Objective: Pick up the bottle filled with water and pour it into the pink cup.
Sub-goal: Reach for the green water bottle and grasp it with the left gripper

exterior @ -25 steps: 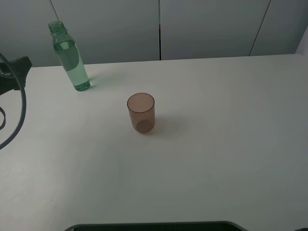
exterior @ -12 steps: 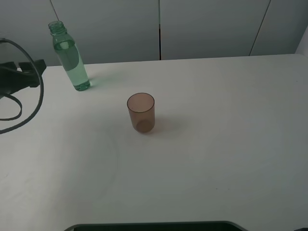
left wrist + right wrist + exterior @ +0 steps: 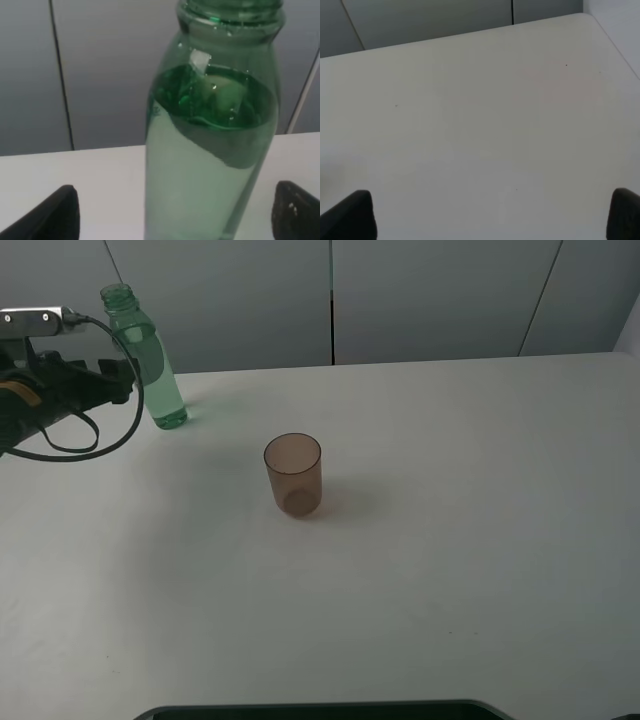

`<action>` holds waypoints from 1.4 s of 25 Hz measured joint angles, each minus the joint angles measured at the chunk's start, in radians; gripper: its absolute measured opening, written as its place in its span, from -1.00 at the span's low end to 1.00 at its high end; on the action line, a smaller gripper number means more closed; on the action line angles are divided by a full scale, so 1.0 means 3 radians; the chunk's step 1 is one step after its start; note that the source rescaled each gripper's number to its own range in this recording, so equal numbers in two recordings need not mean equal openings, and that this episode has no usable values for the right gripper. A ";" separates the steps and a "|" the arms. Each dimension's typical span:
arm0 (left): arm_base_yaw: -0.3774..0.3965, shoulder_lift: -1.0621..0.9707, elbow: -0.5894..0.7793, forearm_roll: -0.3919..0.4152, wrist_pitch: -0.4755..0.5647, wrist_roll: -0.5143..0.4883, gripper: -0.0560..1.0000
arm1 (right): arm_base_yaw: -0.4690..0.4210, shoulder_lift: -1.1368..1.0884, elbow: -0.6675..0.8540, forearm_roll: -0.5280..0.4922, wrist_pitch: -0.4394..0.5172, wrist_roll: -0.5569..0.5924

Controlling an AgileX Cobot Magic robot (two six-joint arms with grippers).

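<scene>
The water comes up to the bottle's shoulder, below the narrow open neck [image 3: 117,295], so I expect the green bottle [image 3: 153,365] to pour a thin stream when I tilt it.
A green transparent bottle [image 3: 146,362] stands upright and uncapped at the table's back left, with water [image 3: 200,175] up to its shoulder. My left gripper [image 3: 124,382] is right beside it on its left, at mid-height. In the left wrist view the bottle [image 3: 212,140] fills the middle, and the left gripper [image 3: 175,220] is open, its fingertips [image 3: 52,215] set wide on either side with a gap to the bottle on each. The pink cup [image 3: 293,475] stands upright and empty near the table's middle. My right gripper [image 3: 487,217] is open over bare table.
The white table [image 3: 460,540] ends at a grey panelled wall [image 3: 430,295] just behind the bottle. A dark cable [image 3: 95,445] loops from the left arm above the tabletop. A dark edge [image 3: 320,710] runs along the front of the exterior view.
My left arm has come in from the left edge and moved right and back toward the bottle, ending close beside it. Bottle and cup have not moved.
</scene>
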 joint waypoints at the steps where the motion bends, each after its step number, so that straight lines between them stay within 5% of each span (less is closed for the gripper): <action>1: -0.0016 0.0067 -0.0072 0.0006 0.0002 0.0000 0.91 | 0.0000 0.0000 0.0000 0.0000 0.0000 0.0000; 29: -0.0272 0.0920 -0.1272 0.0225 0.0142 -0.0008 0.91 | 0.0000 0.0000 0.0000 0.0000 0.0000 0.0000; 30: -0.0277 0.0920 -0.1278 0.0226 0.0142 -0.0021 0.83 | 0.0000 0.0000 0.0000 0.0000 0.0000 0.0000; 31: -0.0280 0.0920 -0.1287 0.0226 0.0142 -0.0057 0.55 | 0.0000 0.0000 0.0000 0.0000 0.0000 0.0000; 32: -0.0285 0.0920 -0.1287 0.0226 0.0142 -0.0092 0.08 | 0.0000 0.0000 0.0000 0.0000 0.0000 0.0000; 33: -0.0285 0.0920 -0.1287 0.0226 0.0136 -0.0120 -0.65 | 0.0000 0.0000 0.0000 0.0000 0.0000 0.0000; 35: -0.0285 0.0920 -0.1287 0.0226 0.0136 -0.0186 -0.75 | 0.0000 0.0000 0.0000 0.0000 0.0000 0.0000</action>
